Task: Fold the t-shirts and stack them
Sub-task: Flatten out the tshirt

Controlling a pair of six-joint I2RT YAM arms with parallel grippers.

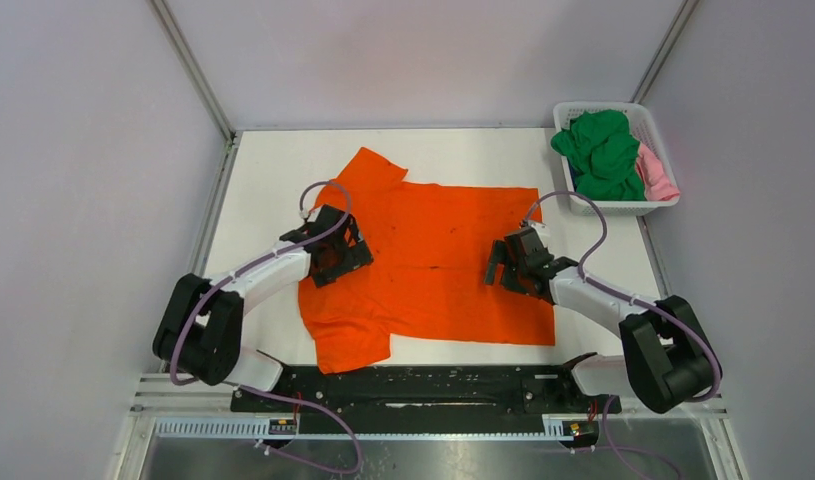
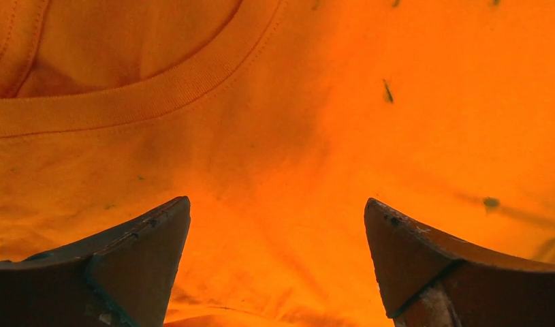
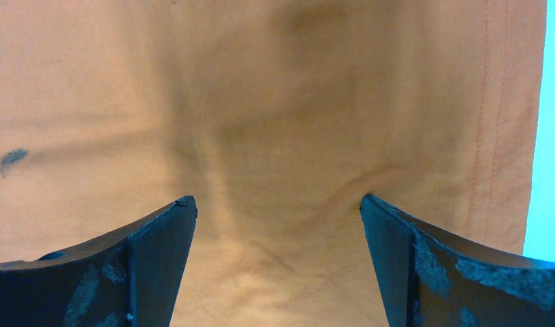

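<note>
Next, I slide the t-shirt outward, because the orange t-shirt's near sleeve (image 1: 354, 348) reaches the black base rail, and then move my left gripper to the sleeve's cuff corner (image 1: 324, 369).
A bright orange t-shirt (image 1: 433, 260) lies spread flat in the middle of the white table (image 1: 263, 180), collar to the left and hem to the right. My left gripper (image 1: 353, 256) hovers open over the collar end; in the left wrist view its fingers (image 2: 152, 245) stand wide apart above the cloth (image 2: 295, 136), just below the ribbed neckline (image 2: 124, 95). My right gripper (image 1: 497, 268) is open over the hem end. In the right wrist view it (image 3: 278, 204) has only shirt fabric (image 3: 274, 102) under it, and the stitched hem (image 3: 492, 136) runs down the right side.
A white lattice basket (image 1: 648, 125) stands at the back right corner, holding green (image 1: 603, 150) and pink (image 1: 655, 175) t-shirts. Grey walls close in the table on three sides. The arms' black base rail (image 1: 423, 385) runs along the near edge.
</note>
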